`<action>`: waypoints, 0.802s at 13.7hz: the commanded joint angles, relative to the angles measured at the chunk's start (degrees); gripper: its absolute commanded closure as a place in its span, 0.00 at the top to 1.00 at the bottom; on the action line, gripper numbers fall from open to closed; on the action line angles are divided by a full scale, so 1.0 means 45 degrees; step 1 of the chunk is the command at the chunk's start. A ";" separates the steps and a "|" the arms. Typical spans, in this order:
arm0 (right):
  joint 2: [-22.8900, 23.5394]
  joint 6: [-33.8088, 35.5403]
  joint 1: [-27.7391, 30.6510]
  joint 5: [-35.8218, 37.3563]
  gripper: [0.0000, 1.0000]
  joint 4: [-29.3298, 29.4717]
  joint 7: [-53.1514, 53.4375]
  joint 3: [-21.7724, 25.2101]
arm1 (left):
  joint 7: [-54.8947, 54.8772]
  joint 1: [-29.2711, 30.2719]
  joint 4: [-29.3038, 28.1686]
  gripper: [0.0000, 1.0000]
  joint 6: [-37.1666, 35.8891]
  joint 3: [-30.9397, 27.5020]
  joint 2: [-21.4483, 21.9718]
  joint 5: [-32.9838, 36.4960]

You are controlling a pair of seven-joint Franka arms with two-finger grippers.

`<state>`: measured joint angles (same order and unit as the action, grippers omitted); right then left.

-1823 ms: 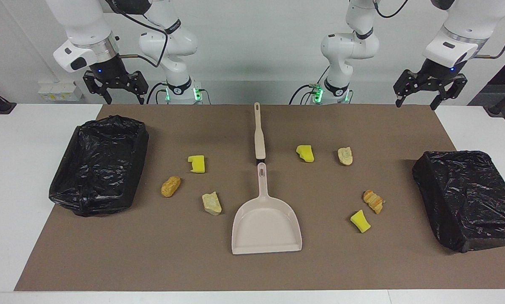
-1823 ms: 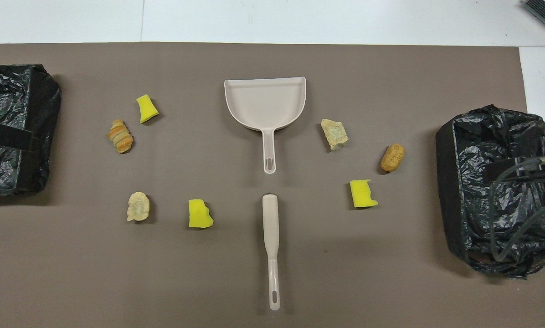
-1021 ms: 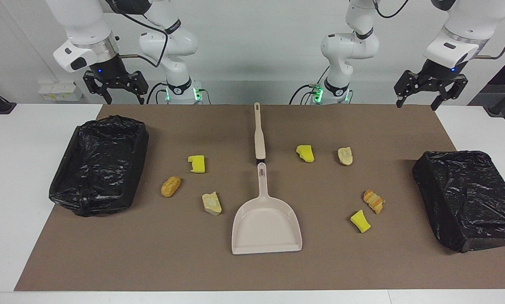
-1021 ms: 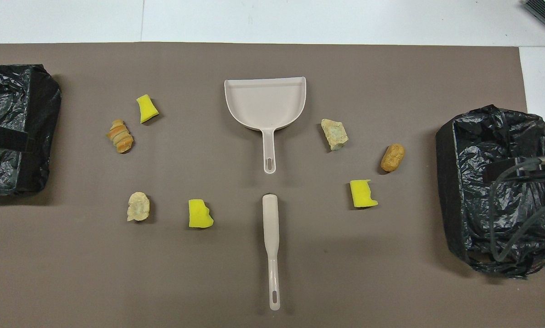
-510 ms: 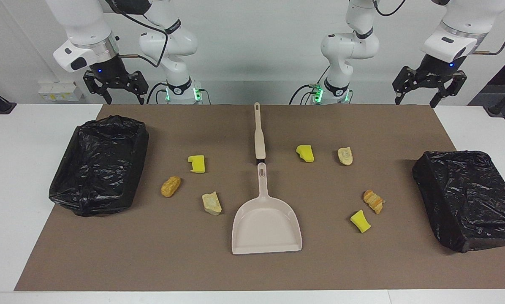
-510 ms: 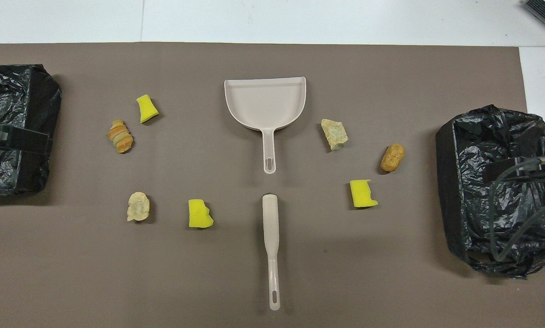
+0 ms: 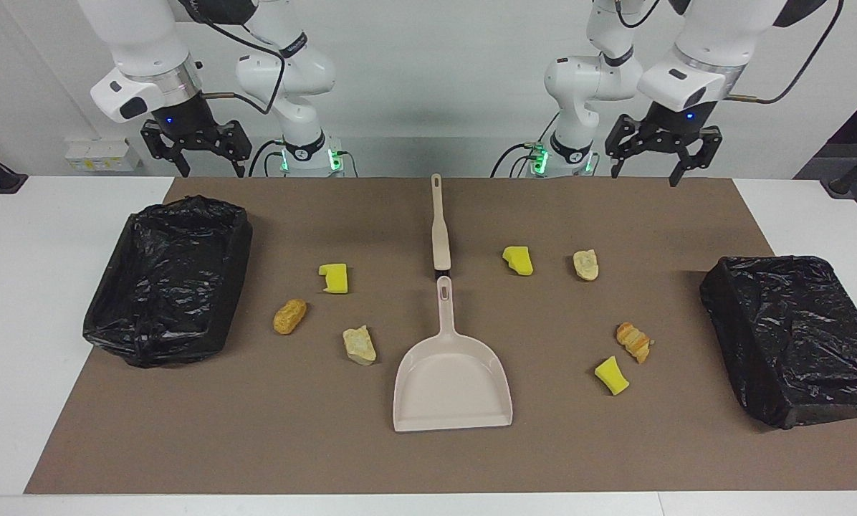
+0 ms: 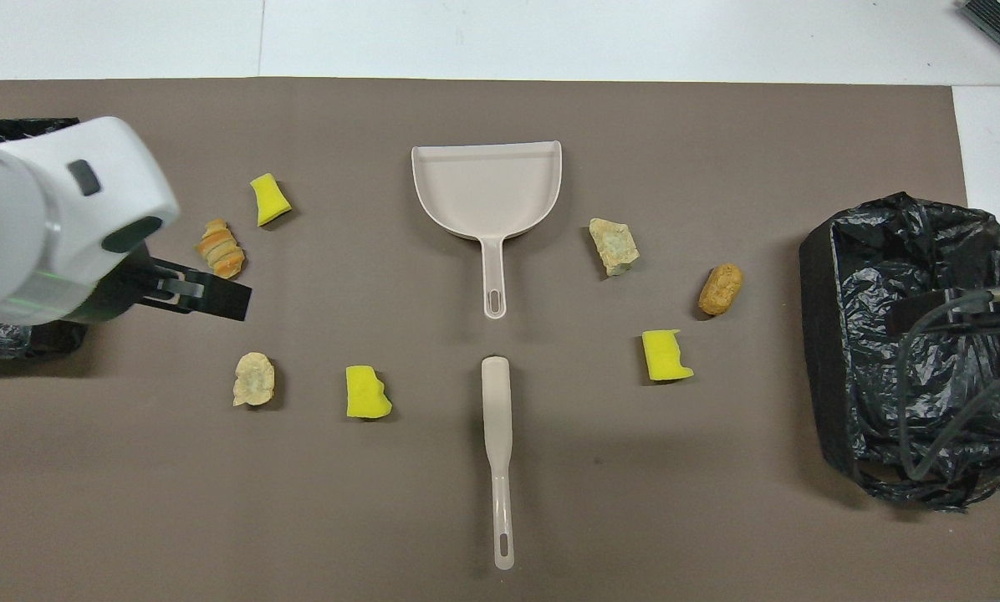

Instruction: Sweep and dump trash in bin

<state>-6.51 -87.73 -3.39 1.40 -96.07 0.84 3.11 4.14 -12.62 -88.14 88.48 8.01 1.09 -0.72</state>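
The beige brush (image 8: 497,416) lies clear of the trash and my left gripper is open, so I should keep moving toward the brush's handle (image 8: 502,512) until the fingers are on both sides of it.
Several scraps of trash lie on the brown mat: yellow sponge chunks (image 7: 334,279) (image 7: 518,260) (image 7: 612,375) and bread-like lumps (image 7: 289,316) (image 7: 360,345) (image 7: 586,264) (image 7: 633,341). A beige dustpan (image 7: 451,380) lies in the middle, and the beige brush (image 7: 439,226) lies in line with its handle, nearer the robots. One black-bagged bin (image 7: 167,279) stands at the right arm's end and another (image 7: 794,337) at the left arm's end. My left gripper (image 7: 647,174) hangs open and empty, high over the mat's left-arm end. Above the mat's corner near its own bin, my right gripper (image 7: 212,170) waits, open and empty.
The mat (image 7: 256,444) covers most of the white table (image 7: 27,287). In the overhead view the left arm's white wrist (image 8: 57,226) hides most of the bin at its end, and a cable (image 8: 951,401) hangs over the bin (image 8: 910,251) at the right arm's end.
The left arm has swung in from the table's end toward the middle and now shows in the overhead view. The right arm, the tools and the trash have not moved.
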 commanded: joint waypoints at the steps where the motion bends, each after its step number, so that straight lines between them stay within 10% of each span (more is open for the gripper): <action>1: -0.0077 0.0100 0.0108 -0.0097 1.00 -0.0037 -0.0323 -0.0027 | 0.1380 -0.1234 -0.1620 1.00 0.0940 -0.0159 0.0889 -0.0094; 11: -0.0096 0.0100 0.0108 -0.0097 1.00 -0.0037 -0.0304 -0.0027 | 0.5404 -0.5571 -0.6562 1.00 0.4493 -0.0120 0.1946 -0.0133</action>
<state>-6.51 -87.73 -3.39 1.40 -96.07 0.84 3.11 24.58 -34.35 -112.06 104.41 8.56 7.40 -0.84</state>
